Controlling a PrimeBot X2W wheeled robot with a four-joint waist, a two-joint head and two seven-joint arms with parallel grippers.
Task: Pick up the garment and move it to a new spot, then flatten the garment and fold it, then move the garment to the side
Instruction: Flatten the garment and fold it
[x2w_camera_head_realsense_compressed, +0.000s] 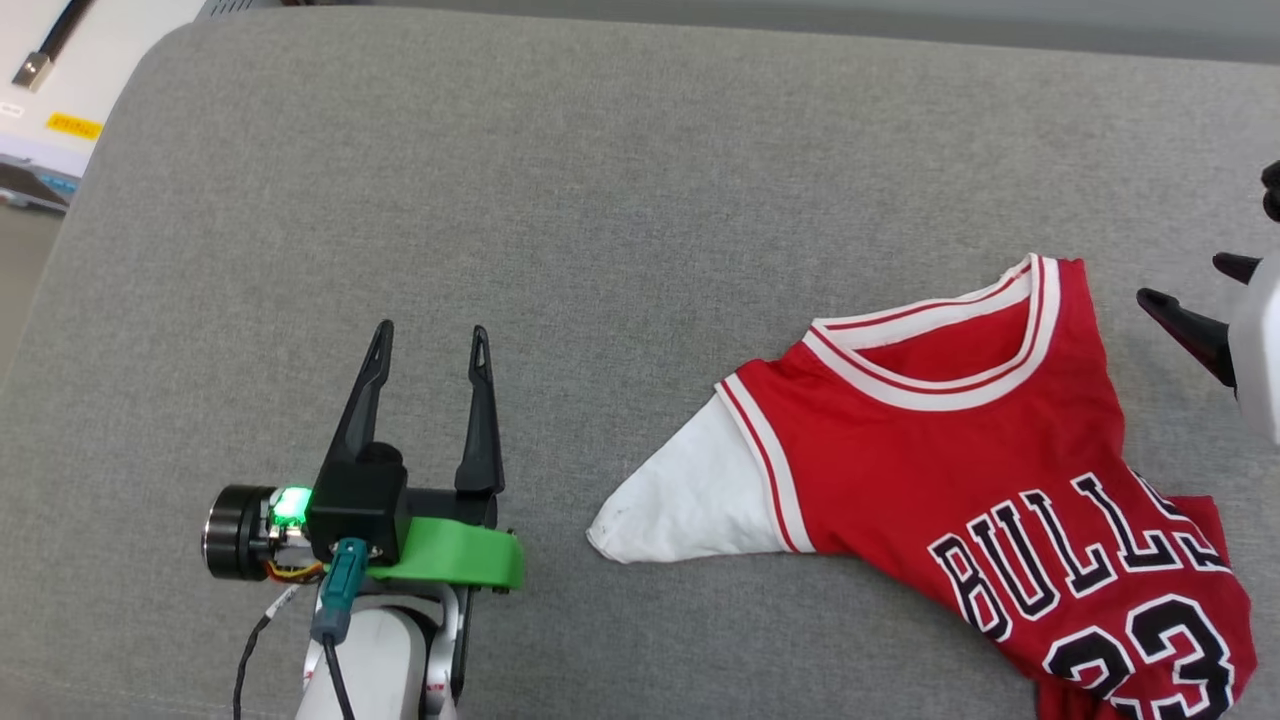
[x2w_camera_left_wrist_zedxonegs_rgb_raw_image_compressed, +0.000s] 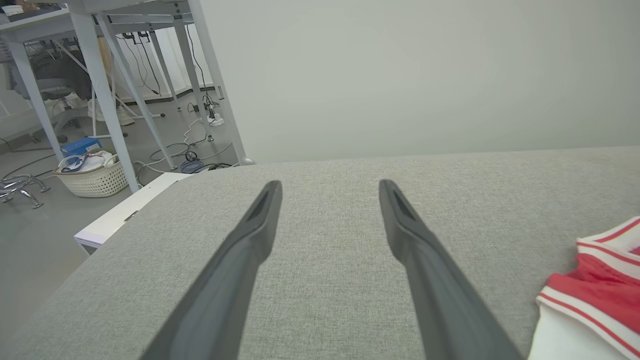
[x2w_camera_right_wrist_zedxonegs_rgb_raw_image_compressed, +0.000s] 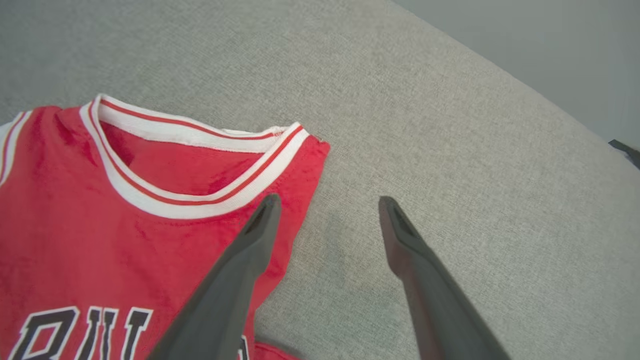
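Observation:
The garment (x2w_camera_head_realsense_compressed: 948, 450) stops at a red fold (x2w_camera_head_realsense_compressed: 1092, 340) next to the collar, so I should expect a second white sleeve to be hidden below.
The garment (x2w_camera_head_realsense_compressed: 960, 440), a red jersey with a white sleeve, striped trim and black lettering, lies front up and rumpled on the grey cushion at the right. Its right side is folded under. My left gripper (x2w_camera_head_realsense_compressed: 430, 340) stands open and empty over bare cushion, well left of the white sleeve. In the left wrist view the left gripper (x2w_camera_left_wrist_zedxonegs_rgb_raw_image_compressed: 330, 187) points across the cushion, with the garment (x2w_camera_left_wrist_zedxonegs_rgb_raw_image_compressed: 600, 285) at the lower right. My right gripper (x2w_camera_head_realsense_compressed: 1190, 290) shows at the right edge. In the right wrist view the right gripper (x2w_camera_right_wrist_zedxonegs_rgb_raw_image_compressed: 327, 202) is open above the garment (x2w_camera_right_wrist_zedxonegs_rgb_raw_image_compressed: 125, 220), beside its folded right edge, holding nothing.
The grey cushion (x2w_camera_head_realsense_compressed: 600, 200) spreads wide to the left and back of the garment. Past its left edge are a white board (x2w_camera_left_wrist_zedxonegs_rgb_raw_image_compressed: 120, 215), a wicker basket (x2w_camera_left_wrist_zedxonegs_rgb_raw_image_compressed: 95, 177), table legs (x2w_camera_left_wrist_zedxonegs_rgb_raw_image_compressed: 105, 90) and cables on the floor. A pale wall (x2w_camera_left_wrist_zedxonegs_rgb_raw_image_compressed: 425, 75) stands behind.

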